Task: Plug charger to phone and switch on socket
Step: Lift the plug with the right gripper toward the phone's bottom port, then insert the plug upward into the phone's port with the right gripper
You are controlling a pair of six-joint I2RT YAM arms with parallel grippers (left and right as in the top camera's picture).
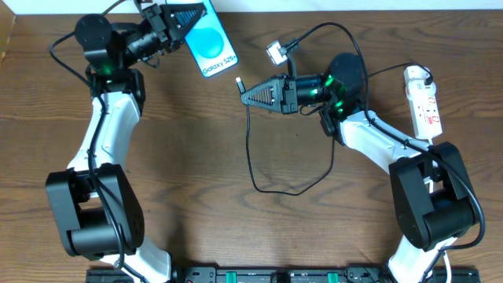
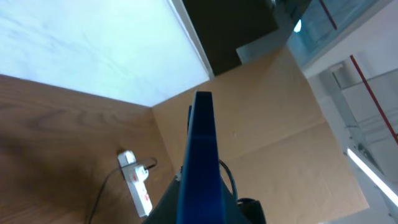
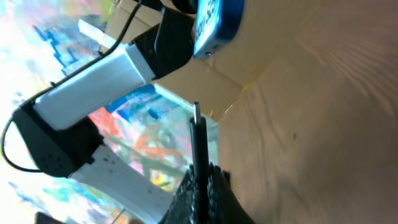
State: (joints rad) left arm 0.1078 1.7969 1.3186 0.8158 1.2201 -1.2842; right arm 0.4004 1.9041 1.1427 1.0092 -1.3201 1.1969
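Note:
I should use my left gripper to move the phone's port over the plug's tip [image 1: 239,80] before joining them, because the charger's plug points at the corner of the phone's bottom edge [image 1: 235,64].
My left gripper [image 1: 182,17] is shut on the phone [image 1: 211,43], a slim blue-screened smartphone with "Galaxy" lettering, held above the table at the back. In the left wrist view the phone [image 2: 200,163] stands edge-on between my fingers. My right gripper [image 1: 250,95] is shut on the charger's plug end [image 1: 240,82], whose tip points up-left toward the phone with a gap between them. In the right wrist view the plug [image 3: 198,140] sticks out of my jaws and the phone's bottom edge [image 3: 217,25] is above it. The thin black cable [image 1: 275,187] loops over the table. The white socket [image 1: 423,101] lies at the right.
A white wrist camera sits behind my right gripper, mounted on the arm. The socket also shows in the left wrist view [image 2: 137,185]. Both arm bases stand at the front edge.

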